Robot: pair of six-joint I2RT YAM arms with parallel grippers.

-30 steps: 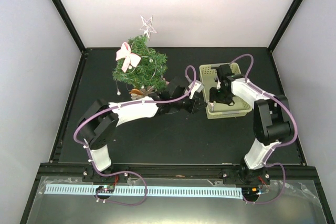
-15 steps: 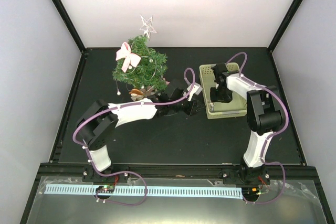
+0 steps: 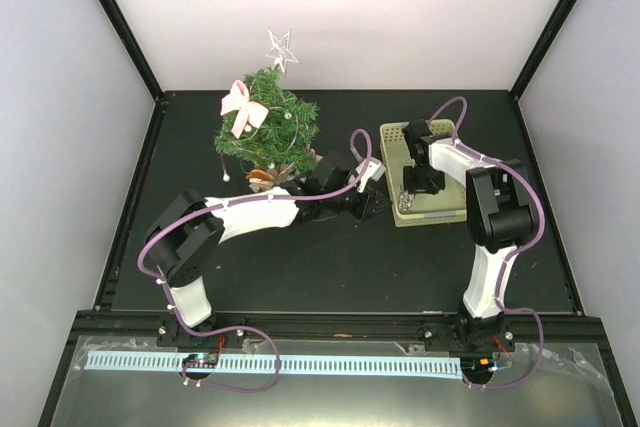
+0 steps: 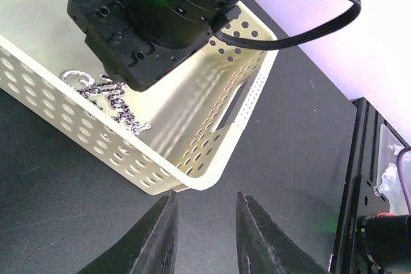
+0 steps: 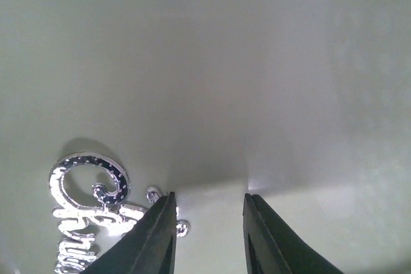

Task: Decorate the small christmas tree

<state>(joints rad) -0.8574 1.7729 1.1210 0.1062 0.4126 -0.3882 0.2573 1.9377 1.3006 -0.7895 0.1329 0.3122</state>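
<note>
The silver script ornament (image 5: 96, 208) is outside the fingers of the robot's right gripper, next to one finger, so the fingers should open and move over its lettering (image 5: 76, 248) before they close.
The small christmas tree (image 3: 268, 129) stands at the back left, with a pink bow (image 3: 240, 107) on it and a silver star (image 3: 280, 48) on top. My right gripper (image 3: 413, 187) reaches down into the pale green basket (image 3: 394, 137). Its jaws (image 5: 209, 197) are open over the bare basket floor (image 5: 257, 62), and the left finger sits right beside a silver script ornament (image 5: 90, 210). My left gripper (image 3: 372, 205) is open and empty (image 4: 205, 196) just outside the basket's corner (image 4: 212, 181). The same ornament (image 4: 106, 94) lies inside, under the right gripper's black body (image 4: 160, 24).
The black mat (image 3: 330, 257) spreads in front of the tree and basket. Black frame posts (image 3: 120, 27) rise at the back corners. A black rail (image 4: 359, 178) runs along the mat's edge beside the basket.
My right gripper has moved slightly right and back in the basket, and its jaws have narrowed. The left arm has shifted slightly.
</note>
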